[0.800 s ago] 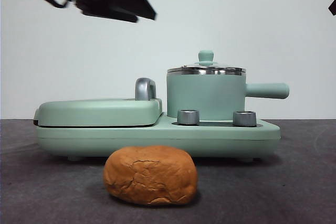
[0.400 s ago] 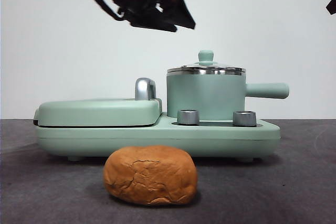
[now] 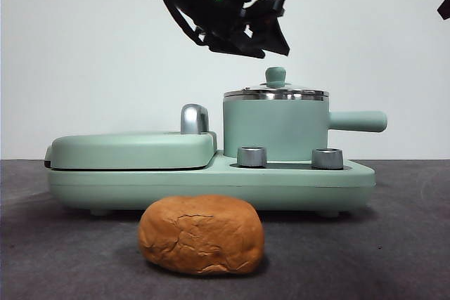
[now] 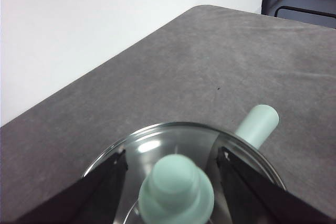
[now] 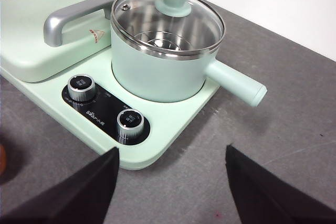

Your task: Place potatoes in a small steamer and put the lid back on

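Note:
The small steamer (image 3: 275, 128) should be empty when I lift the lid off, because only plain grey shows through the glass lid (image 4: 197, 141).
The bread (image 3: 202, 235), an orange-brown cracked lump, lies on the dark table in front of the appliance. The mint-green small steamer (image 3: 275, 129) stands on the appliance's right half, its straight handle (image 3: 358, 121) pointing right. The glass lid (image 3: 275, 93) sits on it, with its knob (image 3: 275, 75) up. My left gripper (image 3: 271, 33) hangs just above and left of the knob. In the left wrist view my left gripper (image 4: 172, 153) is open, its jaws either side of the knob (image 4: 176, 190) without touching it. My right gripper (image 5: 171, 150) is open and empty, high above the table in front of the steamer (image 5: 157, 72).
The steamer rests on a mint-green appliance base (image 3: 211, 184) with two steel dials (image 3: 252, 157). A flat griddle cover (image 3: 133, 149) with a chrome handle (image 3: 194, 119) fills its left half. A white wall stands close behind. A black tip of the right arm (image 3: 444, 8) shows at the top right.
The left arm has swung rightward and down from the top left, and its gripper now hangs close over the lid knob. The bread, steamer and lid have not moved.

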{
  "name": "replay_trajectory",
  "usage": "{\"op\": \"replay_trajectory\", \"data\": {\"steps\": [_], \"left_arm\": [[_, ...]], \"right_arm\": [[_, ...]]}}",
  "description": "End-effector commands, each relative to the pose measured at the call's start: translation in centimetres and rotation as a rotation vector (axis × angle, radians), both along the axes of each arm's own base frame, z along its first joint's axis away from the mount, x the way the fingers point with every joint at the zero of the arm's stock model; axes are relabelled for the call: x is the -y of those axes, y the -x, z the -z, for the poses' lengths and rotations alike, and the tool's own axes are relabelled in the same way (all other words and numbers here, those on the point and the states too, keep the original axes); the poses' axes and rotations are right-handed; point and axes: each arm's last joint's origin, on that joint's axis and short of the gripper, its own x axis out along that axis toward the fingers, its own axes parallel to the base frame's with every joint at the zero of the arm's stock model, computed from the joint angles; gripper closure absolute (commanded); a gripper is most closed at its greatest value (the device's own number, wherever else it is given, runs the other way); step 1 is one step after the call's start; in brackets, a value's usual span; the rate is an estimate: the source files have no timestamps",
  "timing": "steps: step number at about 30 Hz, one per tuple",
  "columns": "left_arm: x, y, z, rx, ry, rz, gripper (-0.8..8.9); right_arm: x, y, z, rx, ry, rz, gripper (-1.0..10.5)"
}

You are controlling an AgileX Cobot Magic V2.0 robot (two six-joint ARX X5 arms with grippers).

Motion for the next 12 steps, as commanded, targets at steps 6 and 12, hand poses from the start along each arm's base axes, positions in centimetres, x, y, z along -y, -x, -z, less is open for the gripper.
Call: {"op": "replay_trajectory", "data": {"steps": [6, 12], "left_arm": [[1.4, -1.0, 1.9, -0.026, -0.014, 0.012, 5.34], [1.5, -1.2, 2.5, -0.036, -0.021, 0.01, 5.36]], "right_arm": [[-0.1, 0.0, -0.6, 0.013, -0.019, -0.001, 6.3], [-0.1, 0.0, -0.6, 0.013, -0.019, -0.001, 6.3]]}}
